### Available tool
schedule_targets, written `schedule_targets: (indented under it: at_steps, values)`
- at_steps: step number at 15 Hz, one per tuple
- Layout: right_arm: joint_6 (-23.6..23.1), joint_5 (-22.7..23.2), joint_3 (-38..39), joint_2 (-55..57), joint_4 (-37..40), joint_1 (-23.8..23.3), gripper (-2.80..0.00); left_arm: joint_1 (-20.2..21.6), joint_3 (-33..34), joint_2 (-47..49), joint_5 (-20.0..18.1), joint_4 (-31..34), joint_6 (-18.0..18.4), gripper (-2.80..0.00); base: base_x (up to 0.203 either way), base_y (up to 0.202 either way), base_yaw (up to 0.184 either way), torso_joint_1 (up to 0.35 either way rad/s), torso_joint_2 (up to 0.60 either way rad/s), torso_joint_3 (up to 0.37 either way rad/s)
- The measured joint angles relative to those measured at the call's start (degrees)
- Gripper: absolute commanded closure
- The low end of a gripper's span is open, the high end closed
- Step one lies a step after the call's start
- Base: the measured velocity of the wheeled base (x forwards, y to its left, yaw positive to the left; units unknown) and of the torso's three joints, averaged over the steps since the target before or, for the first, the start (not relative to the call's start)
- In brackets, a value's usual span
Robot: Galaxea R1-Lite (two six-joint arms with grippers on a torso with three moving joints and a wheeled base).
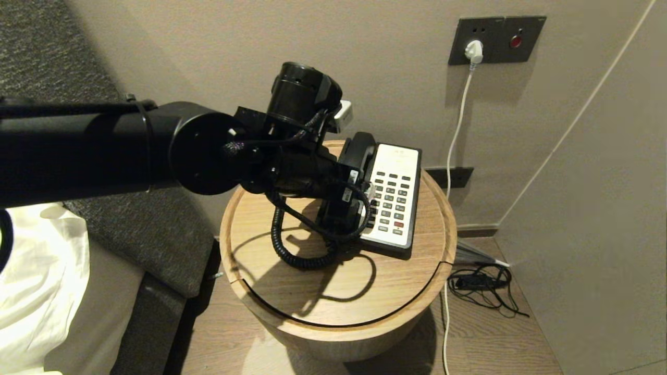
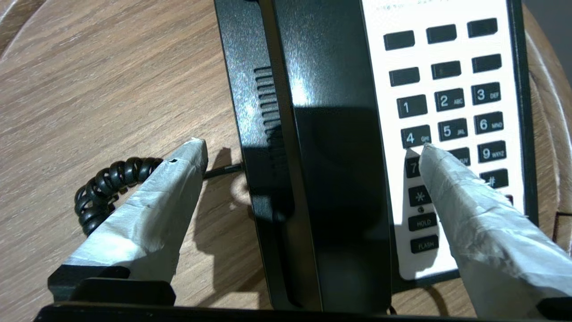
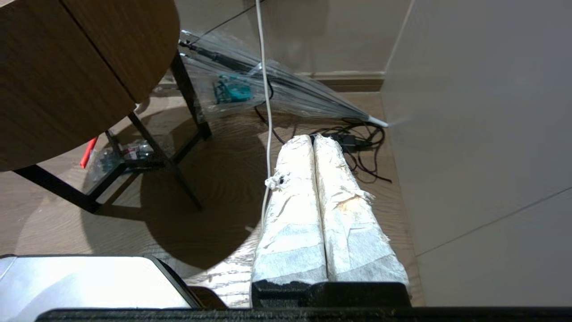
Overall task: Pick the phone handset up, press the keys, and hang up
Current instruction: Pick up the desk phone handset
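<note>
My gripper will lift, and the cord will hang slack behind the handset and let the desk phone stay standing, because the coiled cord (image 1: 279,239) lies in a loose loop (image 1: 304,263).
A black and white desk phone (image 1: 392,200) sits on the round wooden side table (image 1: 417,281). Its black handset (image 2: 333,147) lies in the cradle beside the white keypad (image 2: 451,112); in the head view only the handset's far end (image 1: 359,148) shows past my arm. My left gripper (image 2: 313,147) is open and straddles the handset from above: one taped finger (image 2: 156,201) over the table, the other finger (image 2: 464,201) over the 7 key, neither touching the handset. The coiled cord (image 1: 292,250) loops on the table. My right gripper (image 3: 313,139) is shut and empty, held beside the table at about the height of its top.
A wall stands just behind the table with a socket and white plug (image 1: 473,51). A white cable (image 1: 452,151) hangs down past tangled black cables (image 1: 482,284) on the floor at the right. A transparent umbrella (image 3: 277,89) lies on the floor. A grey bed with a white pillow (image 1: 36,281) is left.
</note>
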Motion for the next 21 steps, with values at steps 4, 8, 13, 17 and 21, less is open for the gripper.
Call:
schedule_targets:
  at_steps: [4,8,13,17,21]
  values:
    - [-0.02,-0.05,0.00,0.00,0.02,0.00,0.00,-0.06,-0.75,0.77,0.45,0.01,-0.27,-2.80,0.000,0.000,0.000,0.000,0.00,0.000]
    - [0.00,0.00,0.00,0.00,0.02,0.00,0.00,-0.04,-0.80,0.99,0.50,0.15,-0.34,-2.80,0.000,0.000,0.000,0.000,0.00,0.000]
    - [-0.02,-0.02,0.00,0.00,0.02,0.00,0.00,-0.02,-0.64,0.82,0.55,0.39,0.27,-2.80,0.000,0.000,0.000,0.000,0.00,0.000]
    - [0.00,-0.02,0.00,0.00,0.02,0.00,0.00,0.24,-0.12,0.67,1.10,0.44,1.20,-2.80,0.000,0.000,0.000,0.000,0.00,0.000]
    - [0.00,0.02,0.00,0.00,0.02,0.00,0.00,0.30,-0.36,0.88,1.74,-0.40,0.27,-2.80,0.000,0.000,0.000,0.000,0.00,0.000]
